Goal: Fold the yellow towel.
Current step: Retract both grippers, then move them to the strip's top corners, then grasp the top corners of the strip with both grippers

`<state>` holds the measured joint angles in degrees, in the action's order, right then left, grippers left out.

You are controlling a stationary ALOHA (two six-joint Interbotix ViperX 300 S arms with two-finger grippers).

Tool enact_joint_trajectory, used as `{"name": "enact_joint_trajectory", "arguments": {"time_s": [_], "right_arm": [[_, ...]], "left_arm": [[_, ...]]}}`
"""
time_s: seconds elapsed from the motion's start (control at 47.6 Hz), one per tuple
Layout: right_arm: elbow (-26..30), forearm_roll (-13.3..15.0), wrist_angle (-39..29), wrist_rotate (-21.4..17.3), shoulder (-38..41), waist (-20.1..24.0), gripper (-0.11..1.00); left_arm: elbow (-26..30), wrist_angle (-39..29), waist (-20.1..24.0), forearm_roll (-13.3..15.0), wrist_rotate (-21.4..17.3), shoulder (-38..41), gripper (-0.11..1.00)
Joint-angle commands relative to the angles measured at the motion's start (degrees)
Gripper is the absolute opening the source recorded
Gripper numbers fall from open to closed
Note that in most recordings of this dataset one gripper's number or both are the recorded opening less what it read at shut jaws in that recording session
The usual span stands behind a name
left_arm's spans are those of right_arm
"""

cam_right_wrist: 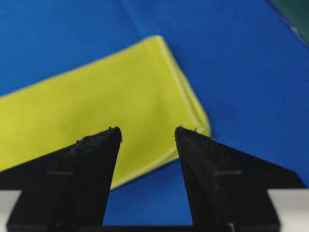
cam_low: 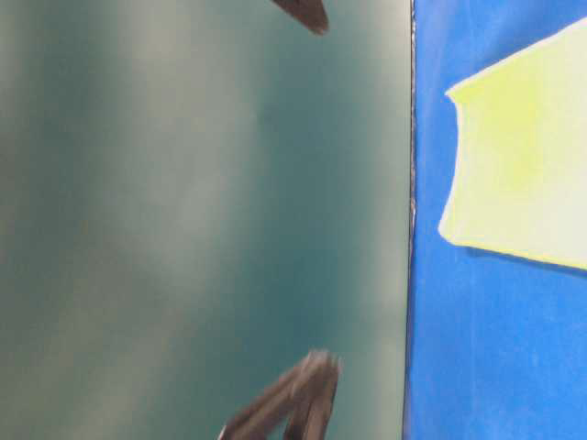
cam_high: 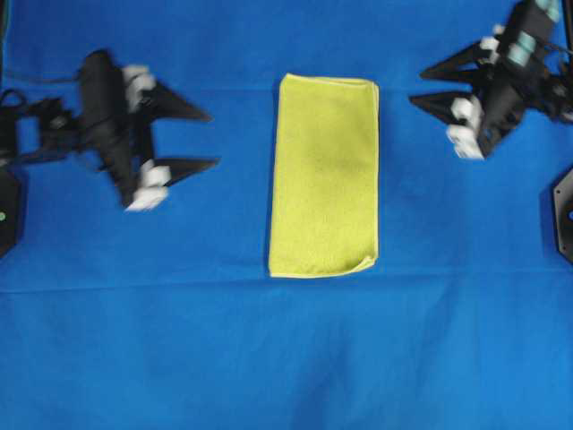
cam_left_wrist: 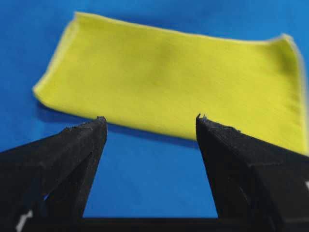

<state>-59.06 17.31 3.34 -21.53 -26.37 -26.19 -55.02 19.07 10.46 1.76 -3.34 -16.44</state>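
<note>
The yellow towel's far end (cam_high: pixel 329 83) will fold over with its layers together when I bring it closer, because layers lie snug (cam_right_wrist: pixel 185 88) along the towel's side.
The yellow towel (cam_high: pixel 324 175) lies folded into a tall narrow rectangle in the middle of the blue cloth, flat and untouched. It also shows as the yellow towel (cam_left_wrist: pixel 178 79) in the left wrist view, the yellow towel (cam_right_wrist: pixel 91 113) in the right wrist view, and the yellow towel (cam_low: pixel 523 156) at table level. My left gripper (cam_high: pixel 211 139) is open, well to the left of the towel, tips pointing at it. My right gripper (cam_high: pixel 417 87) is open off the towel's upper right corner. Nothing is between either pair of fingers (cam_left_wrist: pixel 87 140) (cam_right_wrist: pixel 200 150).
A large blue cloth (cam_high: pixel 286 349) covers the whole table. A dark arm base (cam_high: pixel 564 215) sits at the right edge and another (cam_high: pixel 7 210) at the left edge. In the table-level view a green wall (cam_low: pixel 202 220) fills the left.
</note>
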Motion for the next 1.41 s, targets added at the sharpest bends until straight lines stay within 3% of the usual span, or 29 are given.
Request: {"name": "enact_joint_trajectory", "arguments": {"time_s": [0.0, 0.336, 0.547, 0.757, 1.03, 1.093, 1.219, 1.324, 1.387], "right_arm": [[3.8, 0.8, -0.4, 0.1, 4.7, -1.6, 0.55], [13.1, 4.0, -2.4, 0.2, 21.6, -3.5, 0.55], [15.6, 4.7, -2.4, 0.3, 27.8, -4.5, 0.55], [15.6, 4.8, -1.8, 0.3, 32.3, -6.3, 0.54], [15.9, 5.0, -1.2, 0.4, 33.8, -6.3, 0.51], [15.8, 5.2, -1.2, 0.4, 33.8, -6.3, 0.4], [15.6, 5.3, -1.5, 0.4, 33.7, -6.3, 0.07], [15.5, 5.3, -1.4, 0.4, 33.5, -6.3, 0.05], [15.6, 5.3, -1.5, 0.3, 33.4, -6.3, 0.05]], "left_arm": [[5.4, 0.5, 2.2, 0.0, -0.4, 5.4, 0.71], [17.9, 0.5, 8.4, -0.1, -1.8, 21.6, 0.71], [23.0, 0.8, 10.7, -0.1, -2.2, 29.6, 0.71], [25.5, 1.0, 13.1, -0.1, -2.4, 36.2, 0.71], [24.0, 1.0, 13.6, -0.1, -2.5, 36.8, 0.69], [23.7, 1.0, 13.7, -0.1, -2.5, 36.7, 0.64], [23.5, 1.0, 13.6, -0.2, -3.5, 36.7, 0.33], [23.6, 1.0, 13.5, -0.1, -5.3, 36.7, 0.09], [23.7, 1.0, 13.4, -0.2, -5.9, 36.7, 0.04]]}}
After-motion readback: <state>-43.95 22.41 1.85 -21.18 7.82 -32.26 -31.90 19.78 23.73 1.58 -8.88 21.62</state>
